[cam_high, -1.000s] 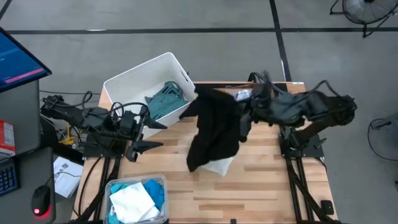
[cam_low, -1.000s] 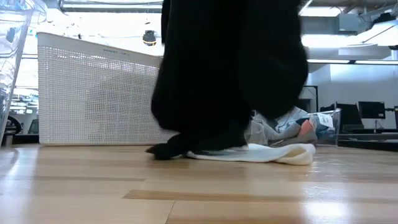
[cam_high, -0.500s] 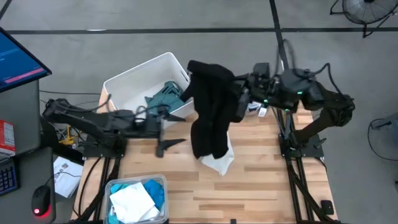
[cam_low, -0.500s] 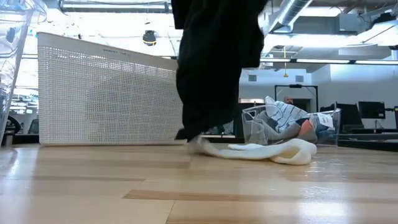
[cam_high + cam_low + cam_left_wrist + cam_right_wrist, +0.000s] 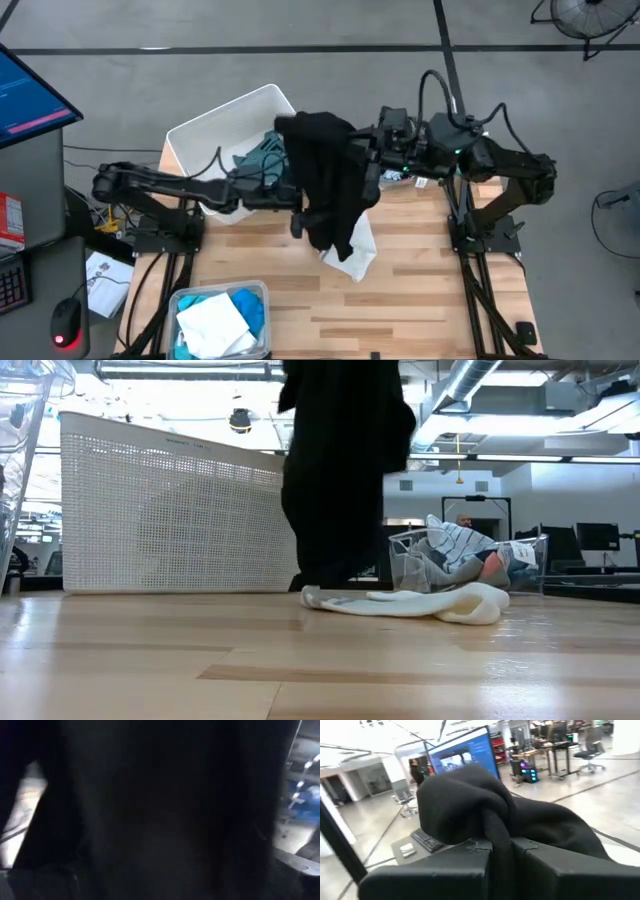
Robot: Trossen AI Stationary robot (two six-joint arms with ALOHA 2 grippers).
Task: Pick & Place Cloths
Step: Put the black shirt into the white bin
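Note:
I expect the white cloth [image 5: 356,250], which lies flat below the hanging black cloth [image 5: 332,175], to stay put when I carry the black cloth to the bin.
A large black cloth [image 5: 325,185] hangs from my right gripper [image 5: 368,152], which is shut on it above the table's far middle, beside the white bin [image 5: 215,135]. In the low view the black cloth [image 5: 340,470] reaches down to the table by a white cloth [image 5: 420,603] that lies flat there. A teal cloth [image 5: 262,155] lies in the bin. My left gripper [image 5: 297,205] stands open at the black cloth's left side; its wrist view shows mostly dark cloth [image 5: 150,810], with bright strips of the room at both sides. My right gripper pinches a bunched fold of the black cloth [image 5: 496,837] between its two fingers [image 5: 445,870], which point level from the table's right. The bunch bulges up over the fingers; the rest hangs slack below them. Whether my left gripper touches the cloth, I cannot tell.
A clear tub [image 5: 220,320] with turquoise and white cloths sits at the near left corner. Another clear tub [image 5: 465,555] with a striped cloth stands at the far right. The bin's perforated wall [image 5: 170,510] rises left of the hanging cloth. Bare wood lies near and right.
My right gripper has carried the black cloth up and toward the far left, nearer the bin. The cloth's lower part has slid off most of the white cloth, which stays on the table. My left gripper has swung out toward the table's right, up to the hanging cloth.

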